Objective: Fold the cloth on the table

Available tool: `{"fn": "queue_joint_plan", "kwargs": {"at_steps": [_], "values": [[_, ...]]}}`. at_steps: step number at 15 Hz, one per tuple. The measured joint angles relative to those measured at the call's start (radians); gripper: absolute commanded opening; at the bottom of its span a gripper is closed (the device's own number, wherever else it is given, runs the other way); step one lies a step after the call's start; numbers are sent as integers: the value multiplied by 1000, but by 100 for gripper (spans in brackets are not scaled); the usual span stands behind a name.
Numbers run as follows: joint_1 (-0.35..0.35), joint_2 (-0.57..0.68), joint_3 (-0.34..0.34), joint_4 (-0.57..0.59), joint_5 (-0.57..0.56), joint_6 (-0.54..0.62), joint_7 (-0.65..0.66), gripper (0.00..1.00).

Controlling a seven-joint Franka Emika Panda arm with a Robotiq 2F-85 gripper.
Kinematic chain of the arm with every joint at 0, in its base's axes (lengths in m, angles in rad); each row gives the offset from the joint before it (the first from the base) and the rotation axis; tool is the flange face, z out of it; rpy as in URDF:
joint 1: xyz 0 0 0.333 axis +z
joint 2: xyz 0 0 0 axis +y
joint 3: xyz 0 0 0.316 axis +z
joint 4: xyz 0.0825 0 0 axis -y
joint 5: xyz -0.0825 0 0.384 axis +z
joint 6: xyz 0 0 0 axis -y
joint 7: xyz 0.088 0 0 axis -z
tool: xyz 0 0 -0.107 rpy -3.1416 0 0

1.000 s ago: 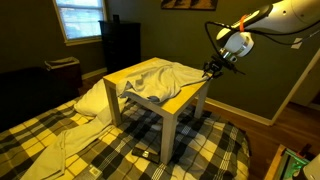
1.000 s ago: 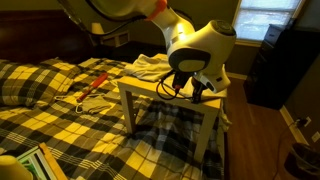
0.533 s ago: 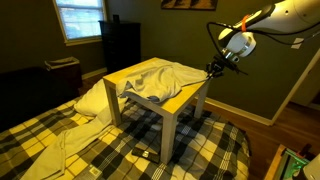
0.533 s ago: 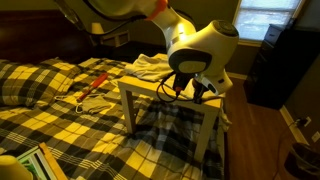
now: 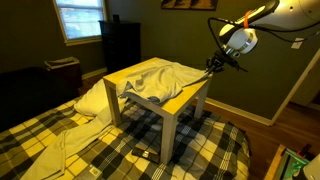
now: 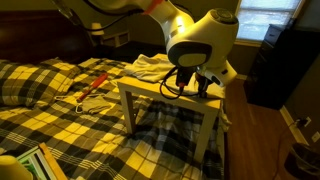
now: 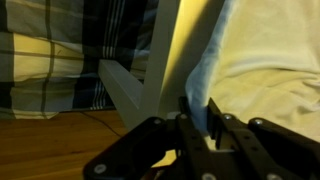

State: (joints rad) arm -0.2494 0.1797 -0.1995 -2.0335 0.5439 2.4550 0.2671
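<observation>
I should lift the cloth's edge in my gripper and bring it back over the rest of the cloth (image 5: 168,79), because that edge is stretched out to the table's corner (image 5: 207,75).
The pale grey-white cloth (image 5: 152,80) lies wrinkled over the yellow-tan table (image 5: 186,99), with one side hanging off the far edge. My gripper (image 5: 210,67) is at the table's corner, shut on a thin edge of the cloth. In the wrist view a bluish strip of cloth (image 7: 203,70) runs up from between the fingers of the gripper (image 7: 200,108), next to the table's yellow edge (image 7: 182,45). In an exterior view the gripper (image 6: 200,87) hangs over the table's near corner (image 6: 175,93), with the cloth (image 6: 150,66) bunched behind it.
The yellow-and-black plaid bedspread (image 5: 60,135) surrounds the table and shows in both exterior views (image 6: 60,95). A white pillow-like bundle (image 5: 92,97) lies beside the table. A dark cabinet (image 5: 122,45) stands beside the window. A red-handled tool (image 6: 95,82) lies on the bed.
My gripper has risen a little at the table corner, still holding the cloth edge. The rest of the cloth has hardly moved.
</observation>
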Motion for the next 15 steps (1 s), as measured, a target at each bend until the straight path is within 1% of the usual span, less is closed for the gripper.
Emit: {"fn": "queue_joint_plan", "kwargs": {"at_steps": [4, 6, 8, 12, 14, 15], "values": [[3, -28, -1, -1, -72, 18, 5, 0], [4, -35, -4, -5, -143, 20, 29, 0], [20, -41, -29, -23, -298, 66, 111, 0], [113, -59, -168, -57, -629, 71, 256, 0], [118, -81, -182, -68, -777, 37, 313, 0], [116, -95, -178, -72, -818, 14, 321, 0]]}}
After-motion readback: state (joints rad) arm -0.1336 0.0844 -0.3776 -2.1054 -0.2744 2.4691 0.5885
